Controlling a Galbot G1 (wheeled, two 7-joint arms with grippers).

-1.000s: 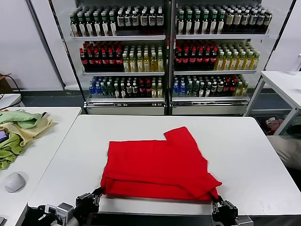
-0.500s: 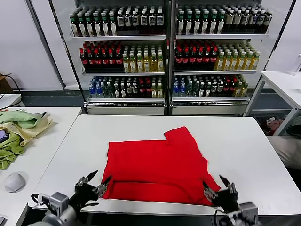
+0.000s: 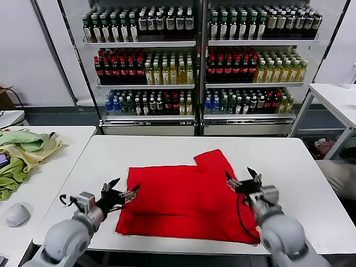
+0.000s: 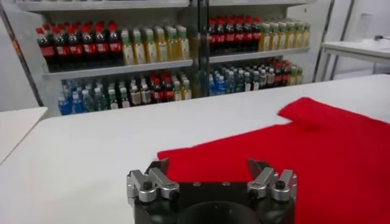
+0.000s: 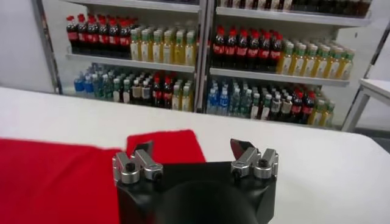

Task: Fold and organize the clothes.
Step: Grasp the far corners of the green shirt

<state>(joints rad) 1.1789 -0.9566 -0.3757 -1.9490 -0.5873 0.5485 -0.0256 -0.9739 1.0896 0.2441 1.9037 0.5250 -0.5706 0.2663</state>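
I see the sleeve [image 3: 213, 159] sticking out flat from the red T-shirt's far edge [image 3: 192, 166], so I expect the sleeve to come along and tuck in when I fold that edge over.
The red T-shirt [image 3: 186, 194] lies folded on the white table [image 3: 289, 161], one sleeve pointing toward the far side. Its bear print and neck label are hidden. My left gripper [image 3: 123, 189] is open and empty, raised over the shirt's left edge. My right gripper [image 3: 240, 177] is open and empty, raised over the shirt's right edge. In the left wrist view the open left gripper [image 4: 207, 164] faces the red cloth [image 4: 304, 146]. In the right wrist view the open right gripper [image 5: 192, 147] has the red cloth [image 5: 55, 173] beside and below it.
A heap of pale green and yellow cloths [image 3: 22, 153] and a grey mouse [image 3: 18, 214] lie on a side table at the left. Shelves of bottles [image 3: 194, 61] stand behind the table. Another white table [image 3: 334, 94] stands at the far right.
Both grippers opened at the shirt's near corners, then rose and moved forward over its left and right edges. The shirt's near edge now lies flat on the table.
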